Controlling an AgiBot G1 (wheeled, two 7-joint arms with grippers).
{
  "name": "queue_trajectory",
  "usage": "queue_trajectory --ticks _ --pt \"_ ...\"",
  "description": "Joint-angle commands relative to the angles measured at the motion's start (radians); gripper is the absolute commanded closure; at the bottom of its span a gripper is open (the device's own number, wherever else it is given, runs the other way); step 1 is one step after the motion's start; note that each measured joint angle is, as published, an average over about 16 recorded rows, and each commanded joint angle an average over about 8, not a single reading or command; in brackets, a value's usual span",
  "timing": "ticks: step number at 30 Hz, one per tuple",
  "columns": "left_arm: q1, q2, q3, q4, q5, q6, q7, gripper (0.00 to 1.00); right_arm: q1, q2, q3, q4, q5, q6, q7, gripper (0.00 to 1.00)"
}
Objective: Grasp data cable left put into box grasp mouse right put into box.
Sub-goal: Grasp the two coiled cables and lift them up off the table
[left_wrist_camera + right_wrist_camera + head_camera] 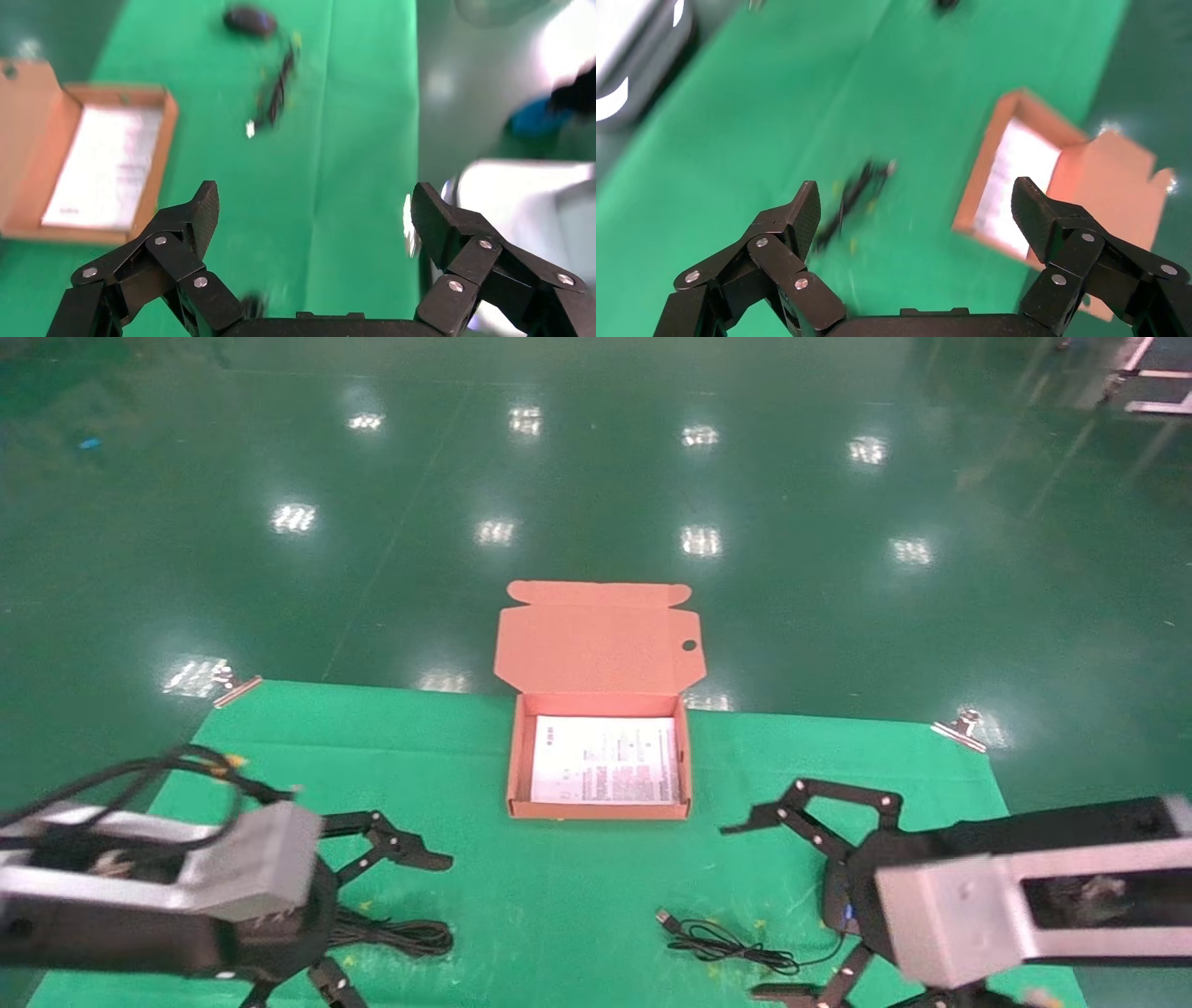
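The bundled data cable (418,937) lies free, and my left gripper's open fingers are still high above the table, not yet around it. My left gripper needs to go down next and then close around the bundle's middle (359,929).
The box (518,775) stands open at the far middle of the green mat, lid folded back, a white leaflet inside. The data cable (414,935) lies bundled at the near left. My left gripper (391,919) hovers over it, open and empty, also seen as the left gripper (313,210). The mouse (249,20) lies at the near right; in the head view only part of its black body shows under my right gripper. Its cord (726,945) trails left, ending in a USB plug. My right gripper (745,910) is open above the cord, seen too as the right gripper (916,210).
The green mat (577,896) covers the table, held by metal clips (959,728) at its far corners. Beyond its far edge is glossy green floor. The box (1025,182) and the cord (852,196) show in the right wrist view.
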Motion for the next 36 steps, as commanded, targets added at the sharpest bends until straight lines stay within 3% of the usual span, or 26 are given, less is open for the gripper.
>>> queue_trajectory --ticks 1,10,19,28,36 --pt "-0.038 0.016 0.042 -0.007 0.071 0.004 -0.009 0.0 0.044 -0.016 -0.045 0.004 -0.078 -0.004 -0.051 0.0" --pt "-0.087 0.103 0.173 0.01 0.352 -0.048 0.023 0.0 0.099 -0.105 -0.22 0.005 -0.34 0.038 -0.162 0.0" --pt "-0.029 0.171 0.246 0.045 0.56 -0.177 0.018 0.0 0.029 -0.163 -0.3 -0.005 -0.533 0.134 -0.11 0.0" --pt "0.01 0.237 0.263 0.213 0.622 -0.274 0.008 0.0 -0.05 -0.202 -0.318 -0.071 -0.601 0.214 0.002 0.0" --pt "-0.011 0.312 0.248 0.472 0.59 -0.323 0.058 0.0 -0.062 -0.285 -0.321 -0.251 -0.619 0.287 0.012 0.0"
